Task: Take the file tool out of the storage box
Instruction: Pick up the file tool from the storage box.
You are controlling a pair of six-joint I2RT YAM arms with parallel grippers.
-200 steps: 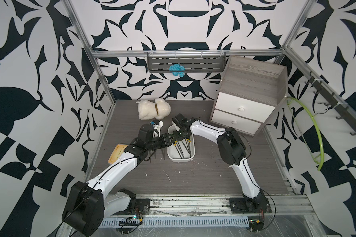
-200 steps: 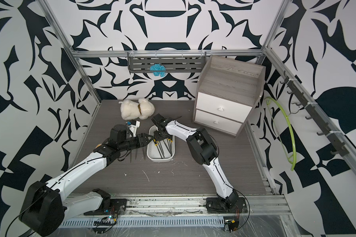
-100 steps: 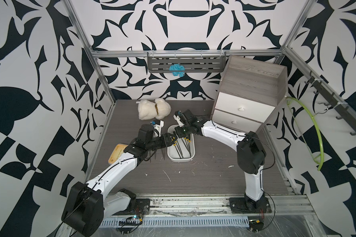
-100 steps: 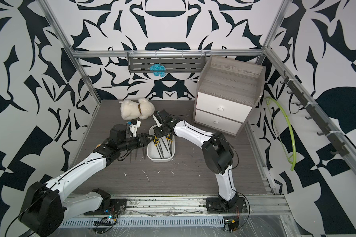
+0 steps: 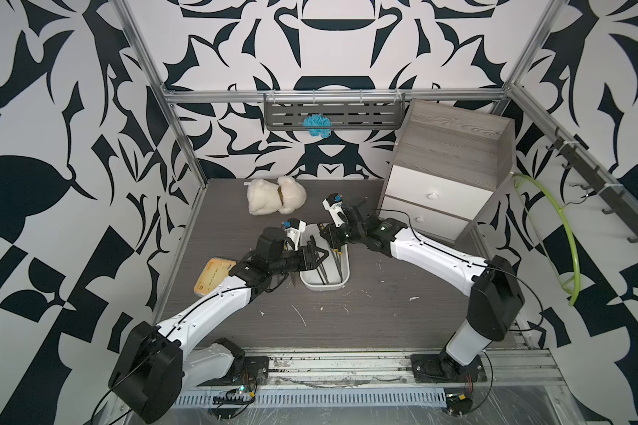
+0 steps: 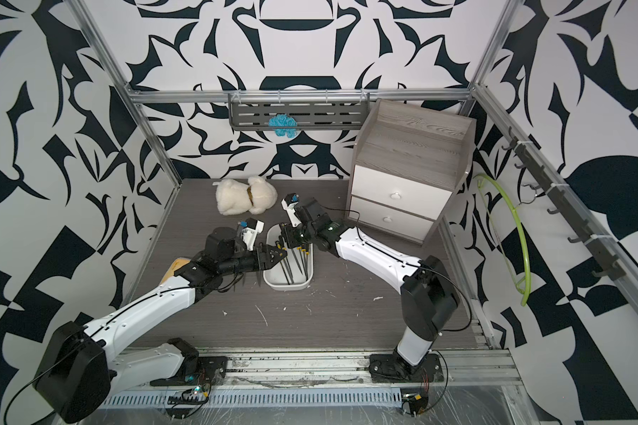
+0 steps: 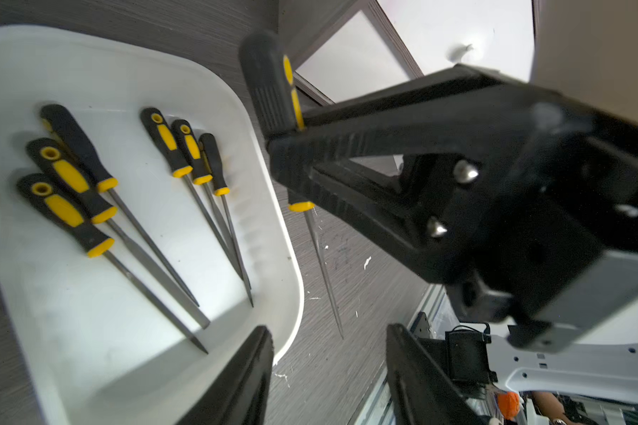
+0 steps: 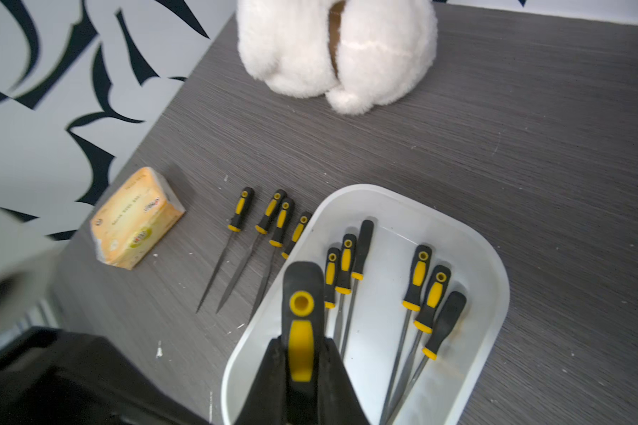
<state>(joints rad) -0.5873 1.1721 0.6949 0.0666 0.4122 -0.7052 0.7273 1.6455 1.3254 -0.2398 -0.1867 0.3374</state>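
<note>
The robot's right gripper has hold of the file's handle (image 7: 269, 88), across the box from the files outside, so the left gripper should grasp the file's hanging body (image 7: 324, 265) and put the file down there.
The storage box (image 5: 325, 287) (image 6: 286, 287) is a shallow white tub mid-table, with several black-and-yellow files (image 8: 418, 272) (image 7: 70, 173) lying inside. My right gripper (image 5: 326, 235) (image 6: 286, 235) (image 8: 301, 346) is shut on the handle of one file tool (image 8: 301, 294) (image 7: 269, 84). It holds the file in the air over the box's far end, shaft pointing toward the front. My left gripper (image 5: 315, 254) (image 6: 277, 254) (image 7: 328, 327) hangs open and empty over the box's left rim.
Several files (image 8: 236, 217) lie on the table left of the box, beside a yellow pack (image 5: 214, 276) (image 8: 137, 217). A white plush toy (image 5: 275, 195) lies at the back. A grey cabinet (image 5: 446, 176) stands back right, and a green hoop (image 5: 564, 235) hangs on the right wall.
My right arm's elbow has swung out to the right while its gripper stayed over the box's far end with the file. The left arm has moved slightly right, further over the box.
</note>
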